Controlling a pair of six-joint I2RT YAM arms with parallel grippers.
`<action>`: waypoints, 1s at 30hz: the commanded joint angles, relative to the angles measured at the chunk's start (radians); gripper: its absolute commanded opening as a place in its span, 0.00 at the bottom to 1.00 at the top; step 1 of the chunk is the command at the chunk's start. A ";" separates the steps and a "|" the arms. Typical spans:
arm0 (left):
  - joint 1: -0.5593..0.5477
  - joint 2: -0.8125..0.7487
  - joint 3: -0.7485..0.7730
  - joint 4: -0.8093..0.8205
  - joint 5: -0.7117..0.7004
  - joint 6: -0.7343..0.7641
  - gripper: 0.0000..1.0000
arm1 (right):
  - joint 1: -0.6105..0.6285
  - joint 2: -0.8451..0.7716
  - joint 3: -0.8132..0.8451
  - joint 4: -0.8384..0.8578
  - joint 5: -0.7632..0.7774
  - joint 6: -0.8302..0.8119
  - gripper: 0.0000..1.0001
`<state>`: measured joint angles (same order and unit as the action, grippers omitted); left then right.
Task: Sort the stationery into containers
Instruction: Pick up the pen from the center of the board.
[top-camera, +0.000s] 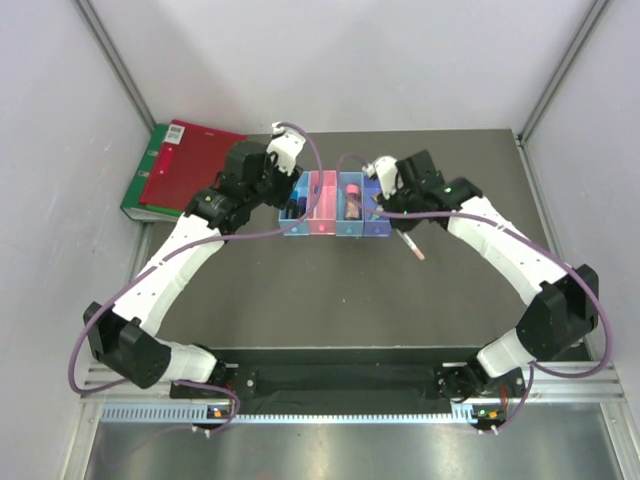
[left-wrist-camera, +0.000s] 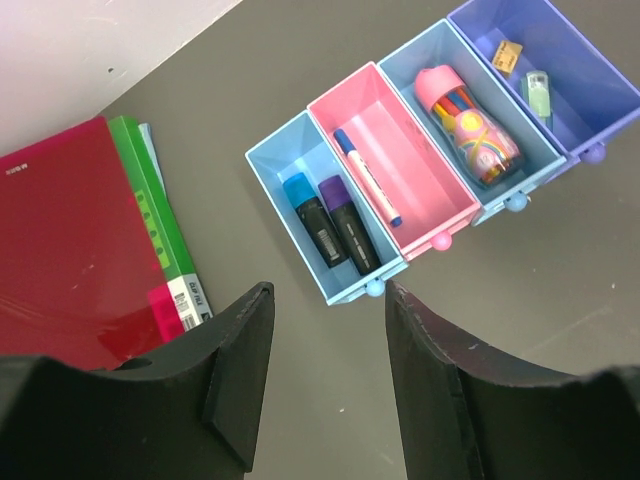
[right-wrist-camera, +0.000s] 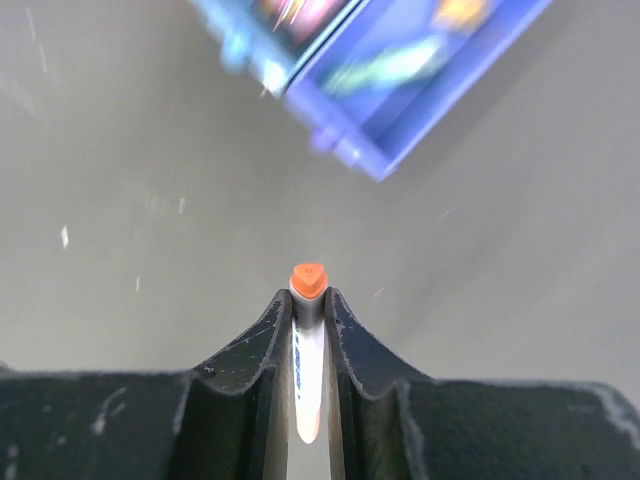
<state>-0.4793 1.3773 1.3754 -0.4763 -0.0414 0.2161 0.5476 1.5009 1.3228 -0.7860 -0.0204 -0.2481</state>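
Observation:
My right gripper should pass the pen (top-camera: 411, 246) to my left gripper, because the pink bin (top-camera: 322, 208) for the orange-capped pen is on my left gripper's side.
The four joined containers (top-camera: 335, 205) stand mid-table. In the left wrist view the left light blue bin (left-wrist-camera: 275, 190) holds the blue-black highlighter (left-wrist-camera: 310, 215) and the purple-black highlighter (left-wrist-camera: 347, 220). The pink bin (left-wrist-camera: 440, 200) holds the white blue-capped pen (left-wrist-camera: 368, 178). The third bin (left-wrist-camera: 545, 150) holds the pink-capped bottle (left-wrist-camera: 470, 120). The purple bin (left-wrist-camera: 590, 80) holds the tan block (left-wrist-camera: 508, 55) and a green marker (left-wrist-camera: 538, 95). My left gripper (left-wrist-camera: 330, 300) is open and empty, above the table near the left bin. My right gripper (right-wrist-camera: 308, 300) is shut on the thin white pen (right-wrist-camera: 306, 340) with an orange end, above the table near the purple bin (right-wrist-camera: 430, 90).
A red binder (top-camera: 190, 165) lies on a green binder (top-camera: 140, 195) at the back left, beside the left arm; both show in the left wrist view (left-wrist-camera: 60, 240). Grey walls close in the table on three sides.

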 joint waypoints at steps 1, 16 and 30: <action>-0.013 -0.041 -0.021 0.007 0.037 0.063 0.53 | -0.054 -0.039 0.183 0.028 -0.021 0.058 0.00; -0.238 -0.070 -0.146 0.197 -0.090 0.581 0.53 | -0.110 0.113 0.584 0.047 -0.111 0.181 0.00; -0.383 -0.136 -0.734 1.134 0.218 1.821 0.54 | -0.117 0.101 0.507 0.013 -0.355 0.202 0.00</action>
<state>-0.8642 1.2095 0.7212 0.2722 0.0181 1.6459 0.4335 1.6196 1.8587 -0.7719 -0.2520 -0.0654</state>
